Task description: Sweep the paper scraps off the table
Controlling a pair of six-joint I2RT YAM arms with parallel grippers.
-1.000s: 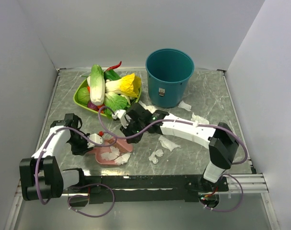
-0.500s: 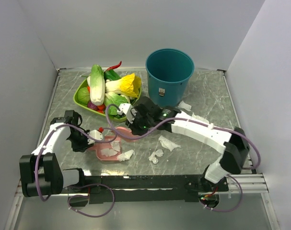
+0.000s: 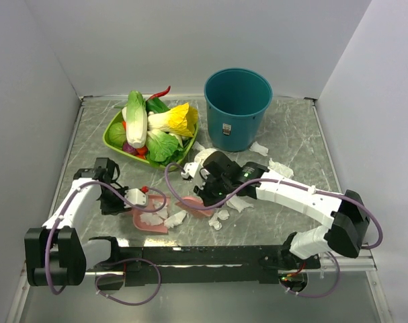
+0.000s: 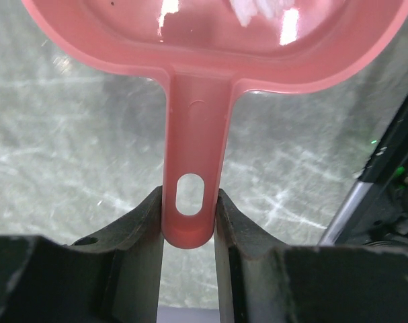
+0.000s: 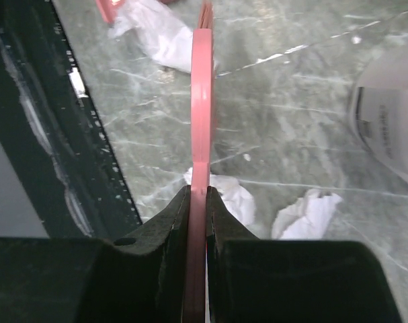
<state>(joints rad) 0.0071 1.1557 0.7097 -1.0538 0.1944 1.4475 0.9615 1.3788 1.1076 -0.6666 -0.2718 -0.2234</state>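
A paper scrap still lies on the table at the pink dustpan's opening [image 3: 171, 220]. My right gripper should sweep it in with the brush before my left gripper empties the dustpan into the teal bucket [image 3: 238, 97].
My left gripper [image 3: 132, 197] [image 4: 189, 203] is shut on the handle of a pink dustpan [image 3: 150, 219] [image 4: 190, 148] lying on the table [image 3: 291, 222] at the near left. White paper scraps [image 3: 152, 217] lie in the pan, and one scrap [image 3: 175, 218] sits at its mouth. My right gripper [image 3: 205, 195] [image 5: 198, 196] is shut on a flat pink sweeper [image 3: 193, 206] [image 5: 202, 114], held edge-on just right of the pan. More paper scraps [image 3: 218, 219] [image 5: 236, 196] lie near it, with others at the centre [image 3: 240, 202] and the far right [image 3: 279, 166].
A green tray [image 3: 113, 138] of vegetables stands at the back left. A teal bucket [image 3: 237, 108] stands at the back centre. A white roll [image 3: 202, 157] [image 5: 388, 114] stands between them. The black rail [image 3: 210, 254] runs along the near edge.
My right arm has swung the pink sweeper from over the dustpan to the right of it. The dustpan has shifted slightly toward me.
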